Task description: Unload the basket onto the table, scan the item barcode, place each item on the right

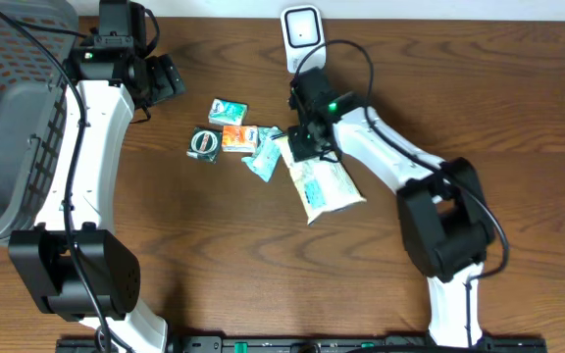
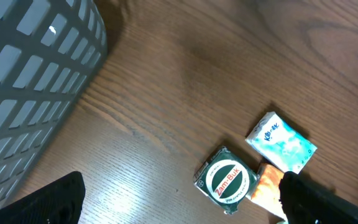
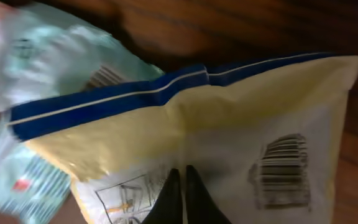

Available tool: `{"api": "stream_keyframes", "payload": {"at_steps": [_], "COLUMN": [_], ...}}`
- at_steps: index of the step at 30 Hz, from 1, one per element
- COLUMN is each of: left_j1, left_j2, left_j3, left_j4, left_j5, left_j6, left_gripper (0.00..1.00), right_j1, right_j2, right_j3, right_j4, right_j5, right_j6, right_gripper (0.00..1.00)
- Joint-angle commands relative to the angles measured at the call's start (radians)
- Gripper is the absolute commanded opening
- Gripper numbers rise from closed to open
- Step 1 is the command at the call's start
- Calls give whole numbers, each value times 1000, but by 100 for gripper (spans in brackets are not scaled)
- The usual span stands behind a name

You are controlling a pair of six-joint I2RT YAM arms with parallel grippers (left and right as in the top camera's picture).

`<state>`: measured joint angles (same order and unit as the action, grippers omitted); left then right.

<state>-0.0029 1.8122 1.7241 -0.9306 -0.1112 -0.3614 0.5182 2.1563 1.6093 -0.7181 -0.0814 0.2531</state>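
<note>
Next, I slide the bag's upper end to the right with my right gripper before scanning its barcode, because that end crowds the teal packet [image 1: 262, 160] beside it.
A pale yellow bag [image 1: 327, 186] with a blue stripe lies tilted on the table right of centre. My right gripper [image 1: 307, 137] is at its upper end, shut, pinching the film. In the right wrist view the closed fingertips [image 3: 183, 174] press into the creased bag [image 3: 229, 112], and a printed barcode [image 3: 283, 171] shows to their right. The white scanner [image 1: 301, 29] stands at the table's far edge, just above that gripper. My left gripper [image 1: 165, 78] hovers open at the upper left with nothing between its fingers [image 2: 48, 199].
Small items lie left of the bag: a Zam-Buk tin [image 1: 204, 144] [image 2: 227, 180], a blue tissue pack [image 1: 228, 110] [image 2: 281, 143], an orange pack [image 1: 235, 138] and a teal packet [image 1: 263, 157]. A grey basket [image 1: 8, 118] [image 2: 23, 81] fills the far left.
</note>
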Motion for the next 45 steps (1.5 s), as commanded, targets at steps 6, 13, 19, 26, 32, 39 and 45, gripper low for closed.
{"api": "stream_keyframes", "payload": {"at_steps": [6,13,19,26,32,39,45], "left_j1": [0,0,0,0,0,0,0], "left_j2": [6,6,6,6,6,6,6], "left_j3": [6,6,6,6,6,6,6], "left_j4": [0,0,0,0,0,0,0], "left_j5": [-13,-13,-13,-13,-13,-13,-13], "left_j6": [6,6,6,6,6,6,6], "left_gripper": [98,98,98,98,98,98,98], "right_j1": [-39,-65,-42,43,63,14,-75], "right_j2": [-30,-183,-197,-187,-187,-187,-187], "right_j3": [60,129,109,-74,-204,-214,-104], "right_j4": [-116,-319,-490,-399,-304,-282,-355], "right_j5": [142,87,-19,6,192,373,297], "right_j6": [6,-34,-33,-10,103,151,111], "right_gripper": [1,1,1,1,1,1,1]}}
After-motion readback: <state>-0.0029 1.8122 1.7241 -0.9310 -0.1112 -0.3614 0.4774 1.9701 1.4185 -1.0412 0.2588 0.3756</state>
